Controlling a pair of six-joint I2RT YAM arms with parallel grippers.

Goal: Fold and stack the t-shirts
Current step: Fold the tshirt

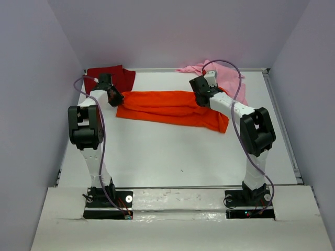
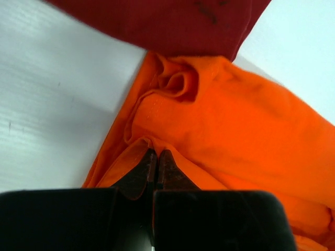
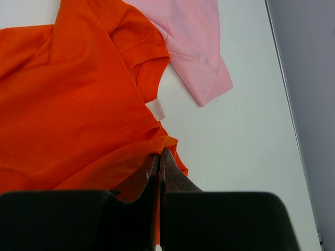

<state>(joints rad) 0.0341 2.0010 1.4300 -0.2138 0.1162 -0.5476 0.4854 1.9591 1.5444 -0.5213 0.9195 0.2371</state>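
My left gripper should now move toward the t-shirt's far edge (image 1: 138, 93), as the orange t-shirt's hem (image 1: 159, 111) stretches straight between both grippers, and let go once the hem lies flat.
The bright orange t-shirt (image 1: 172, 107) lies stretched across the far middle of the table, folded lengthwise. My left gripper (image 1: 115, 97) is shut on its left end, the cloth pinched between the fingertips (image 2: 157, 157). At the shirt's right end my right gripper (image 1: 201, 97) is shut on a hem of the orange t-shirt (image 3: 78, 104), and the jaws meet on the fabric (image 3: 158, 157). The dark red t-shirt (image 1: 112, 77) lies at the far left corner (image 2: 172, 21). The light pink t-shirt (image 1: 222, 76) lies crumpled at the far right (image 3: 193, 47).
The white table (image 1: 172, 157) is walled in by grey panels on three sides. A raised rim (image 1: 282, 125) runs along the right edge. Purple cables loop from both arms.
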